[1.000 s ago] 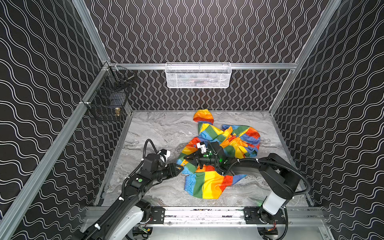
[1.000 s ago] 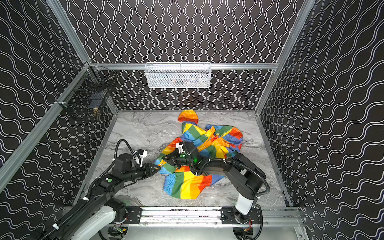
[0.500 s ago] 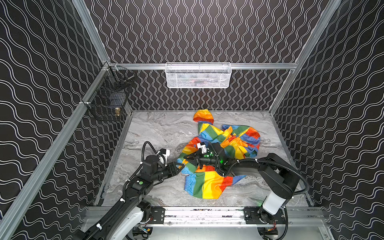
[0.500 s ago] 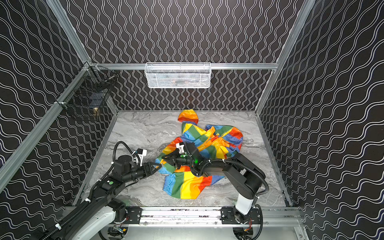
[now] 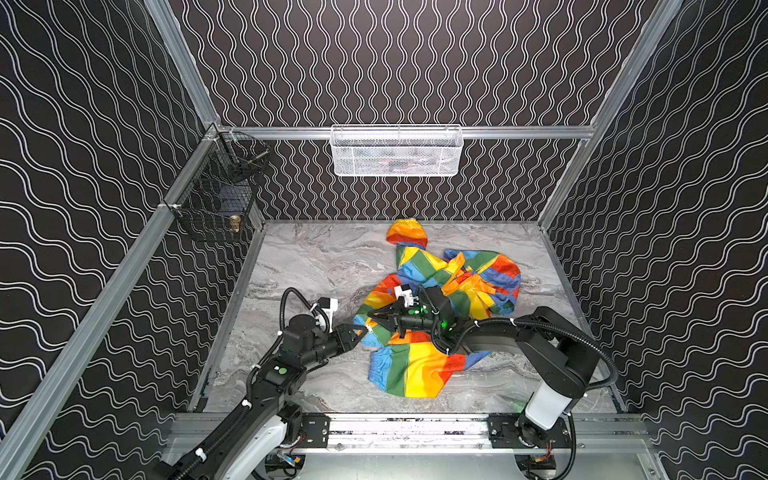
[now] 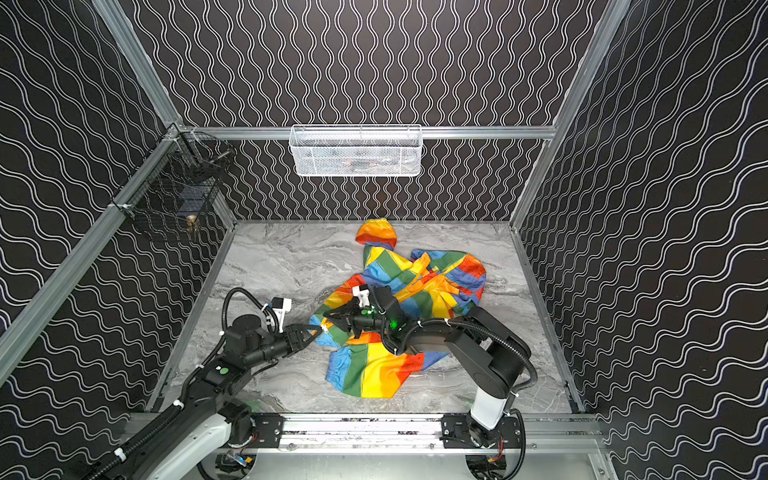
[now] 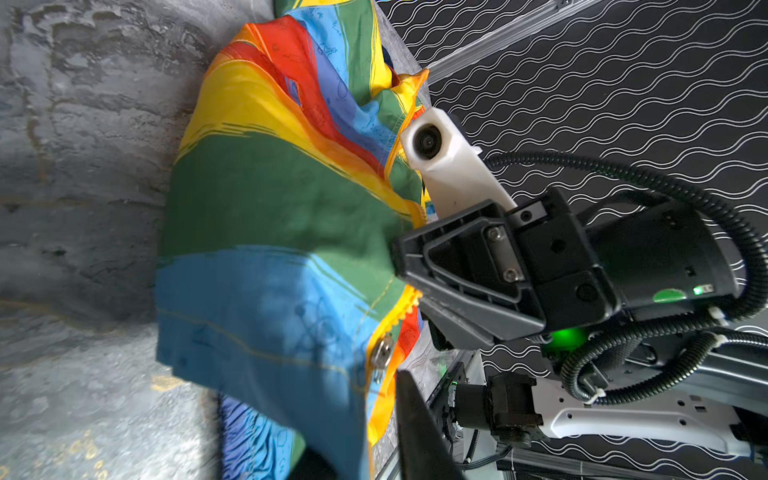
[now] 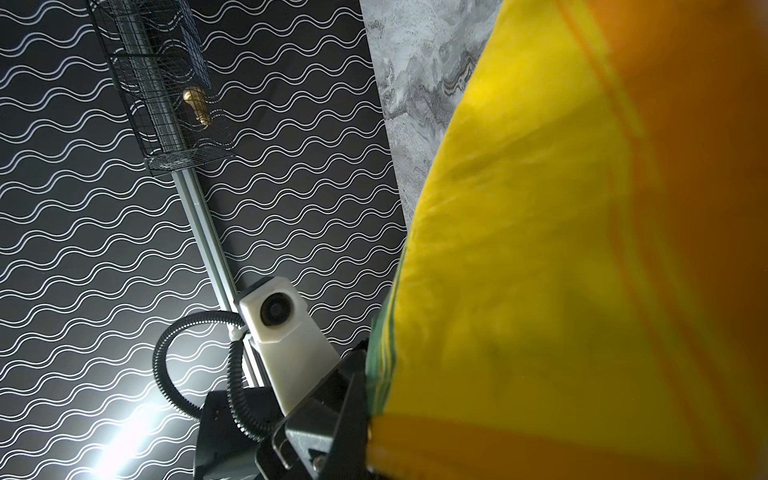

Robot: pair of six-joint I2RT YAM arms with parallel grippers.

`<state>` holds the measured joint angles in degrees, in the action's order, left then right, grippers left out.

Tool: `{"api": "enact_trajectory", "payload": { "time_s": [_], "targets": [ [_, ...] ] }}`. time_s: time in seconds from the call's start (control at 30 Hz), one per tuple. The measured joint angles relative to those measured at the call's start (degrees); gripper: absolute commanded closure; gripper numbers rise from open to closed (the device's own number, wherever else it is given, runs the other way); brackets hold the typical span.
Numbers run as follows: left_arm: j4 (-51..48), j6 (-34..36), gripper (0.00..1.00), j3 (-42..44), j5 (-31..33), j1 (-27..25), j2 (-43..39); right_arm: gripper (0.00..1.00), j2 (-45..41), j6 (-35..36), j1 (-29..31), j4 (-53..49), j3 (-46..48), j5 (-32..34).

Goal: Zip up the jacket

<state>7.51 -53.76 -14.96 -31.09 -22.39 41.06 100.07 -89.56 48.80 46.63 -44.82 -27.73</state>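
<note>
The green stripe [image 7: 379,257] above the zipper slider is pinched in my right gripper, so my right gripper needs to open, move back and come in around the slider's pull tab [image 7: 379,369].
The rainbow-striped jacket [image 5: 432,316] [image 6: 399,316] lies crumpled on the marble table, its hood toward the back wall. My right gripper [image 5: 371,316] [image 6: 328,314] reaches leftward over it and is shut on a fold of the green stripe [image 7: 291,199]. In the right wrist view yellow and orange cloth [image 8: 561,270] hides its jaws. My left gripper [image 5: 362,331] [image 6: 318,331] meets the jacket's left edge just below the right one. In the left wrist view the blue hem by the orange zipper band [image 7: 386,399] lies between its fingers [image 7: 415,428], close to the metal zipper slider [image 7: 382,353].
A white mesh basket [image 5: 397,151] hangs on the back wall. A black wire basket [image 5: 216,199] holding a brass piece hangs on the left wall. Bare marble table [image 5: 316,257] stretches left of and behind the jacket. The arms' mounting rail [image 5: 395,428] runs along the front.
The left gripper has stayed at the jacket's left edge, only tilting a little, and its jaws have narrowed around the hem. The right gripper has kept its hold and place.
</note>
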Motion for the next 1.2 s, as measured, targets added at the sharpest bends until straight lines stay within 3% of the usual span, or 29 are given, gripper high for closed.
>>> {"api": "enact_trajectory", "payload": {
  "time_s": [0.23, 0.43, 0.57, 0.63, 0.83, 1.0, 1.2],
  "targets": [
    [0.44, -0.09, 0.98, 0.0, -0.31, 0.0, 0.79, 0.97, -0.24, 0.04, -0.02, 0.0, 0.22, 0.02],
    [0.52, -0.07, 1.0, -0.02, -0.61, 0.0, 0.87, 0.6, -2.43, 2.78, -0.22, -4.11, 0.0, 0.04],
    [0.24, 0.11, 1.0, -0.39, -0.66, 0.0, 0.9, 0.35, -5.95, 8.46, -0.7, -13.14, -2.08, 1.42],
    [-0.09, 0.26, 1.0, -0.68, -0.66, 0.0, 0.92, 0.01, -7.89, 12.26, -0.9, -18.97, -3.74, 2.38],
    [-2.23, 1.66, 1.0, -2.4, -0.63, 0.0, 0.72, 0.01, -14.53, 25.22, -0.9, -38.38, -8.57, 10.6],
    [-4.42, 2.95, 1.0, -3.8, -0.61, 0.0, 0.02, 0.01, -17.97, 31.95, -1.14, -51.52, -11.02, 18.29],
    [-5.22, 4.31, 1.0, -4.79, -0.63, 0.0, 1.38, 0.01, -27.63, 32.13, -2.75, -50.4, 0.5, 22.43]
  ]
}}
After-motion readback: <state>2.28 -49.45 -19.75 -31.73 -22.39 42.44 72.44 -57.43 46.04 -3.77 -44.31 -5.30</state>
